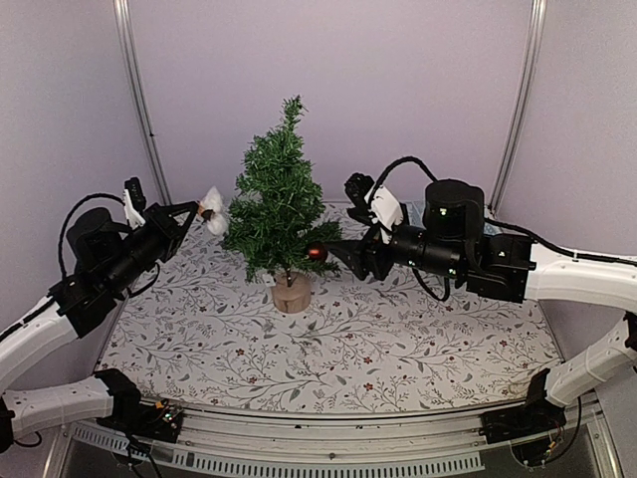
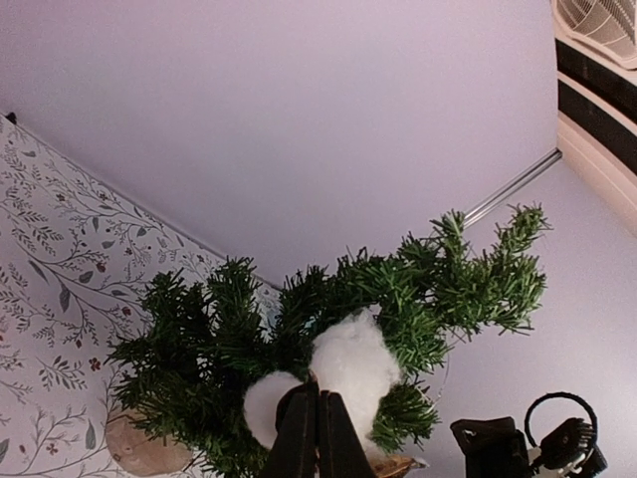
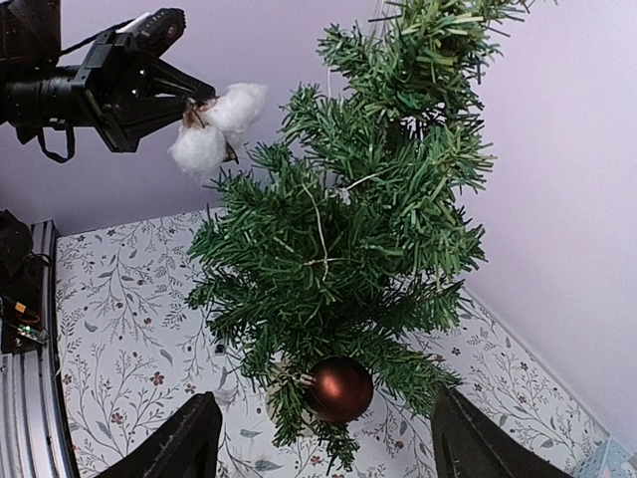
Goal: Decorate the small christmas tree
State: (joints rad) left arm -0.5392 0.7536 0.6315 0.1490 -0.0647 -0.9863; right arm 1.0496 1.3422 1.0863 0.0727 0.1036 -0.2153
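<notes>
My left gripper should move the white cotton tuft [image 1: 214,211] inward and wedge it among the inner branches [image 1: 248,219] before opening, because the tuft is hanging just outside the tree's outer branches.
The small christmas tree [image 1: 278,204] stands upright on its wooden stump [image 1: 292,295] mid-table, and it also fills the right wrist view [image 3: 348,229]. A dark red ball [image 1: 317,252] hangs from a low branch on its right side. My right gripper [image 1: 338,252] is open just in front of the ball [image 3: 338,388], fingers to either side and not touching it. My left gripper [image 1: 199,210] is shut on a white cotton tuft [image 1: 214,216], held in the air at the tree's left edge. In the left wrist view the tuft [image 2: 353,358] sits against the branches [image 2: 418,289] above the pinched jaws.
A floral cloth [image 1: 398,344] covers the table. Lilac walls and metal posts [image 1: 139,100] close in the back and sides. The left arm [image 3: 90,85] shows at the upper left of the right wrist view. A vent [image 2: 602,25] sits high on the right in the left wrist view.
</notes>
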